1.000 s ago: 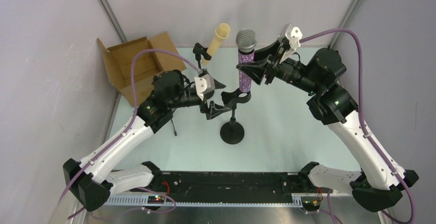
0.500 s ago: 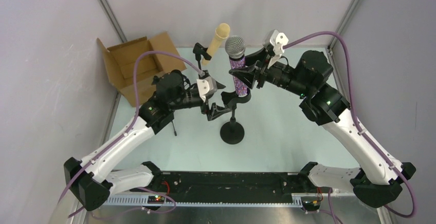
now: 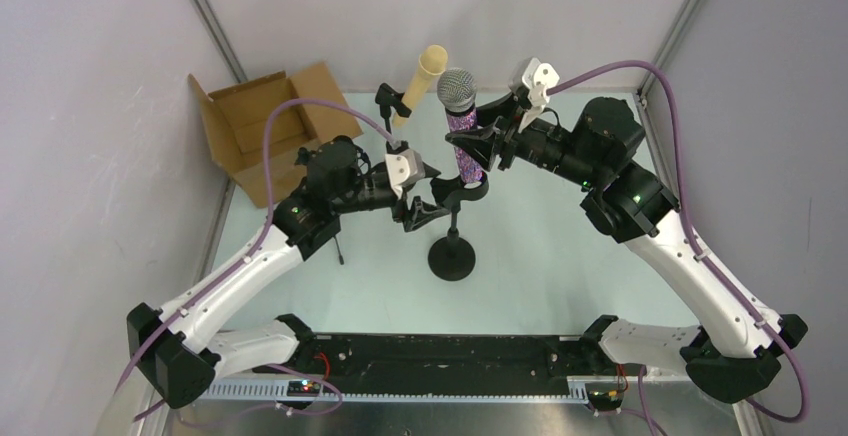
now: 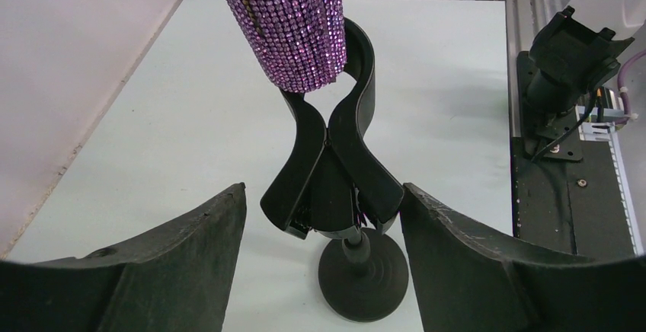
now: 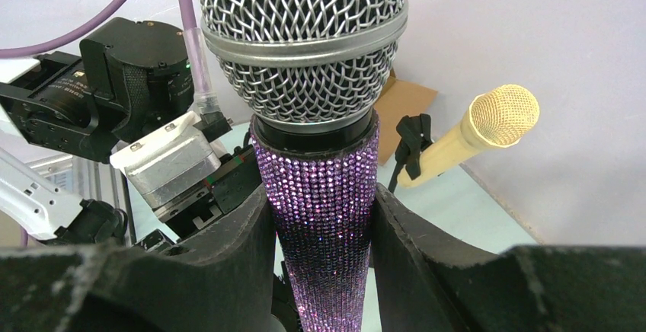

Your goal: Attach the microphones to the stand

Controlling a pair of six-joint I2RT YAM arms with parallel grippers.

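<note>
The purple microphone's lower end point(image 4: 308, 79) overlaps the edge of the closed clip, so I need to squeeze the clip's handles point(image 4: 373, 183) with my left gripper before my right gripper lowers the microphone into the clip.
The purple glitter microphone point(image 3: 464, 146) with its silver mesh head is held upright, its lower end just above the mouth of the black clip point(image 3: 462, 192) on the round-based stand point(image 3: 452, 257). My right gripper point(image 3: 487, 142) is shut on its purple body point(image 5: 320, 218). My left gripper point(image 3: 415, 198) is open around the clip's two handles point(image 4: 358, 164); the right finger touches one handle and the left finger is just clear. The cream-beige microphone point(image 3: 421, 78) sits tilted in a second clip at the back. The black microphone with the orange end is out of view.
An open cardboard box point(image 3: 262, 126) lies at the back left. The second stand's clip point(image 3: 385, 99) is just left of the purple microphone. The cell walls close in at the back and sides. The right arm's base point(image 4: 567, 58) stands at the near edge.
My right gripper has carried the purple microphone left and down until its lower end reached the clip. My left gripper has edged slightly closer to the clip handles.
</note>
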